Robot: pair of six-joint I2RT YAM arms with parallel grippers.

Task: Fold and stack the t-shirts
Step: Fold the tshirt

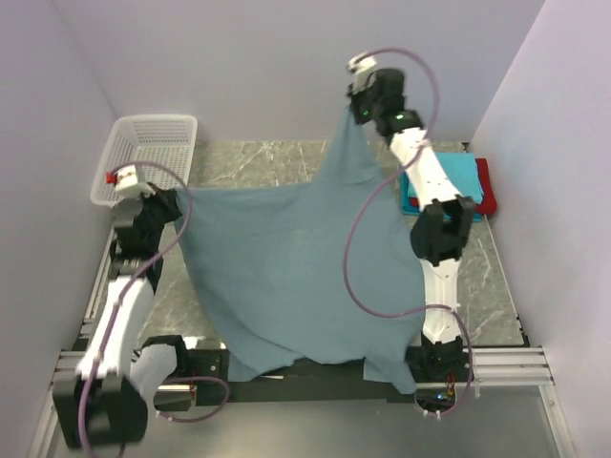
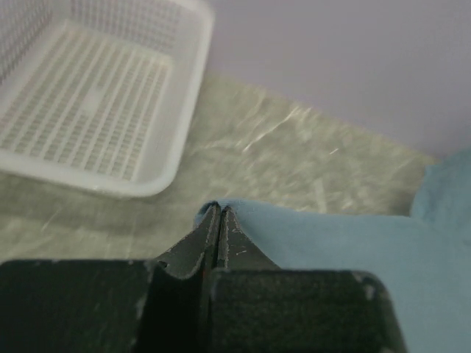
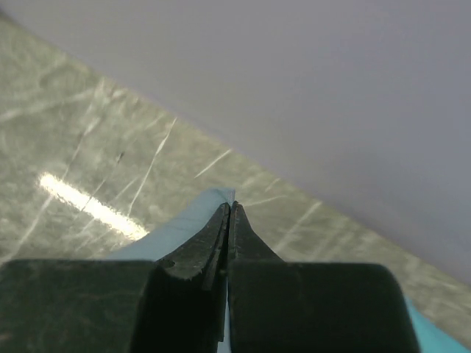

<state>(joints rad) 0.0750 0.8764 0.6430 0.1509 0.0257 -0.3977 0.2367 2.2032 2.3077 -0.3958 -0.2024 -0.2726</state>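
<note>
The t-shirt's lower edge (image 1: pixel 265 370) hangs over the near edge of the table. So my left gripper should pull its corner (image 1: pixel 184 198) back toward the basket and lower it.
A large dusty grey-blue t-shirt (image 1: pixel 286 267) hangs stretched in the air between both arms, its lower edge draping over the near table edge. My left gripper (image 1: pixel 179 196) is shut on the shirt's left corner (image 2: pixel 221 207) beside the basket. High at the back, my right gripper (image 1: pixel 351 110) is shut on another corner of the same shirt (image 3: pixel 213 202). Folded shirts are stacked at the right: a bright turquoise one (image 1: pixel 458 172) on top, a red one (image 1: pixel 484 186) under it. Part of that stack is hidden by the right arm.
A white plastic mesh basket (image 1: pixel 143 153) stands at the back left, also in the left wrist view (image 2: pixel 96 95). The marbled green tabletop (image 1: pixel 258 162) is ringed by pale walls at the back and both sides.
</note>
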